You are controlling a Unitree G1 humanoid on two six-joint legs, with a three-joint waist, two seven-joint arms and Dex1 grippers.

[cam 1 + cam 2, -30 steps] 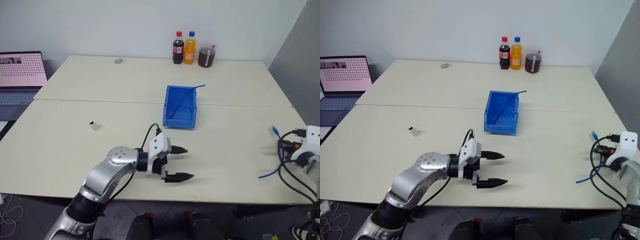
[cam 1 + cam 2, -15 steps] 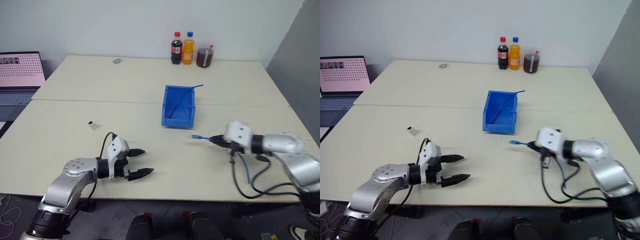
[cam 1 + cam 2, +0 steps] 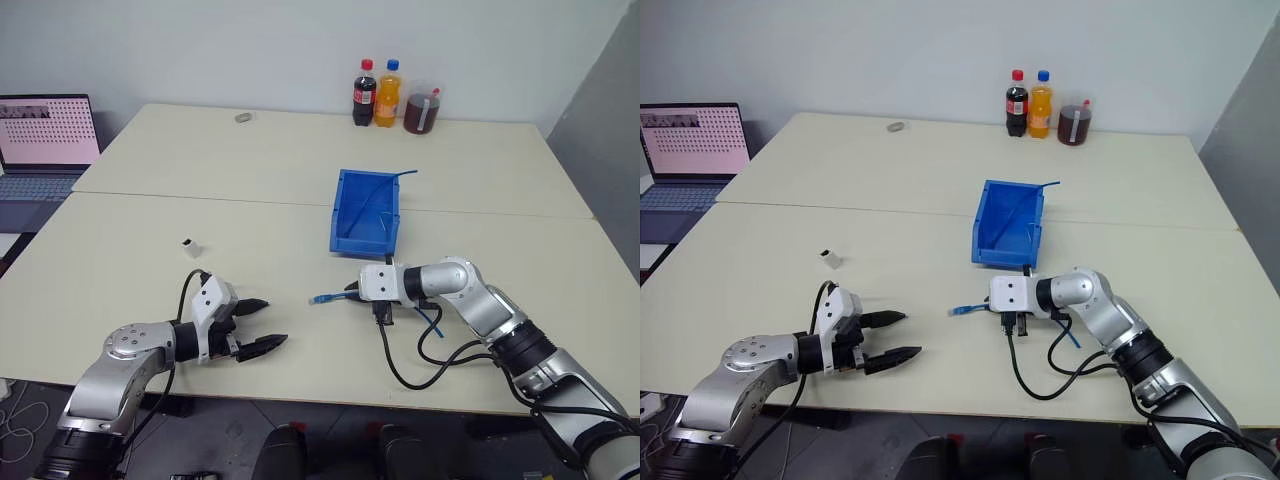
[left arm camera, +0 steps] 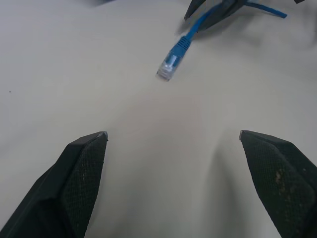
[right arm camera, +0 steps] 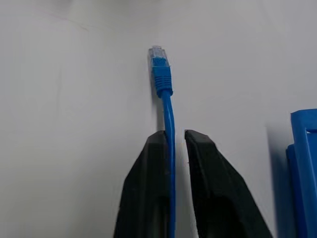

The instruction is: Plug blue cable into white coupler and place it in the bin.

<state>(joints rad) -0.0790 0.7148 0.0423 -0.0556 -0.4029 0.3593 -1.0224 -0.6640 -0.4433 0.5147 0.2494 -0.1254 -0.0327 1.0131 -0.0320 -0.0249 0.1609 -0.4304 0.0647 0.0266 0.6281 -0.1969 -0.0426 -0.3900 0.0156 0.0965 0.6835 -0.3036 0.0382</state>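
My gripper will lift the blue cable (image 3: 332, 297), and the cable should keep a gentle curve instead of drooping, because another blue cable end (image 3: 406, 173) sticks out over the bin's rim.
The blue cable (image 3: 318, 298) lies with its plug on the table in front of the bin (image 3: 340, 205). Behind the plug, it runs through the narrow slit between the fingers of my right gripper (image 5: 173, 136), pressed against one finger (image 5: 148, 188) with a sliver of table beside it. These fingers stand slightly apart, so the gripper is open. My left gripper (image 3: 272, 322) is wide open and empty near the table's front edge, pointing at the plug (image 4: 171, 62) a short way off. The white coupler (image 3: 187, 244) stands alone on the table, farther back on the left.
Two bottles (image 3: 377, 80) and a cup of dark drink (image 3: 420, 110) stand at the far edge. A laptop (image 3: 40, 135) sits far left, with a small grey round thing (image 3: 243, 117) at the back. Black cables (image 3: 400, 360) loop under my right arm. Another blue cable end (image 3: 400, 175) sticks out of the bin.
My right arm has swung from the table's right edge to the middle, bringing the blue cable down in front of the bin. My left gripper has drawn back to the left, still open.
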